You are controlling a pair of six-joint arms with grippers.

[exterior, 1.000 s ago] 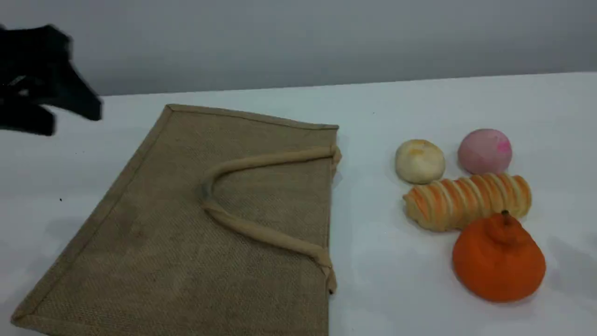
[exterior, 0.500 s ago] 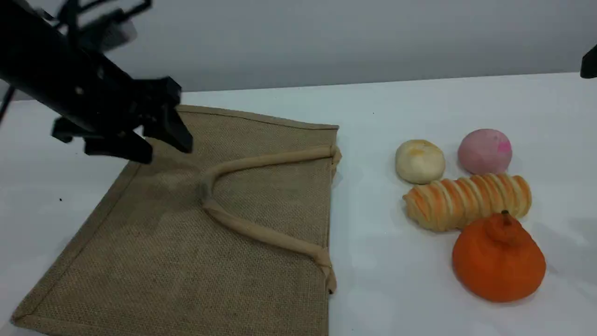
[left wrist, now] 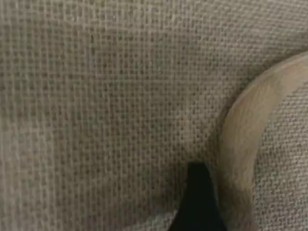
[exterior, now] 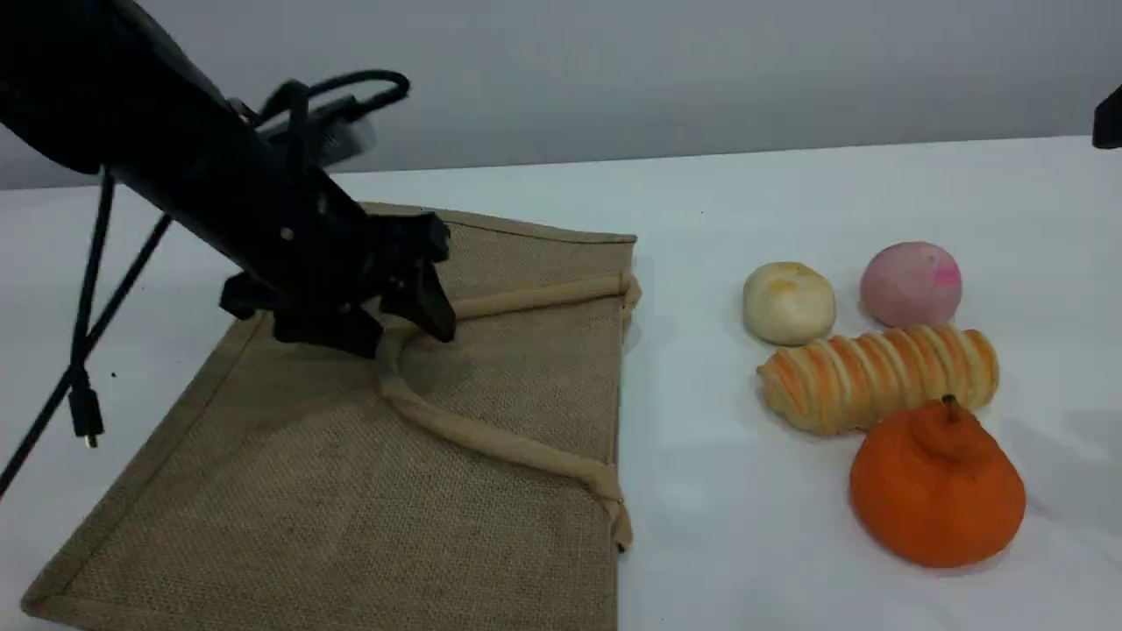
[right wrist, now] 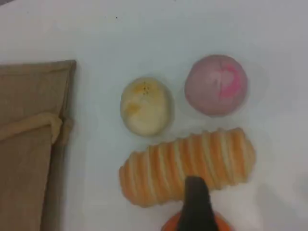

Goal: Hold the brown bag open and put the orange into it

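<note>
The beige handle's ends (exterior: 607, 484) are attached only to the top panel's edge at the bag's opening, so the brown bag (exterior: 347, 484) will open wide when I lift the beige handle.
The brown bag (exterior: 351, 456) lies flat on the white table, its mouth edge facing right and a beige loop handle (exterior: 491, 443) resting on top. My left gripper (exterior: 396, 329) hangs open just above the bend of that handle, one finger on each side of it. In the left wrist view a dark fingertip (left wrist: 199, 202) sits close over the weave (left wrist: 96, 96) beside the handle (left wrist: 238, 144). The orange (exterior: 936, 486) sits at the front right. In the right wrist view one fingertip (right wrist: 196, 199) hovers over the orange (right wrist: 168, 225), holding nothing.
A striped bread roll (exterior: 877, 375) lies just behind the orange, with a small gap between them. Behind the roll sit a pale bun (exterior: 789, 302) and a pink bun (exterior: 912, 285). A cable (exterior: 83, 350) dangles from the left arm. A dark bit of the right arm (exterior: 1108, 118) shows at the right edge.
My left arm has swept in from the far left edge to above the handle's bend on the bag. The bag and the food have not moved.
</note>
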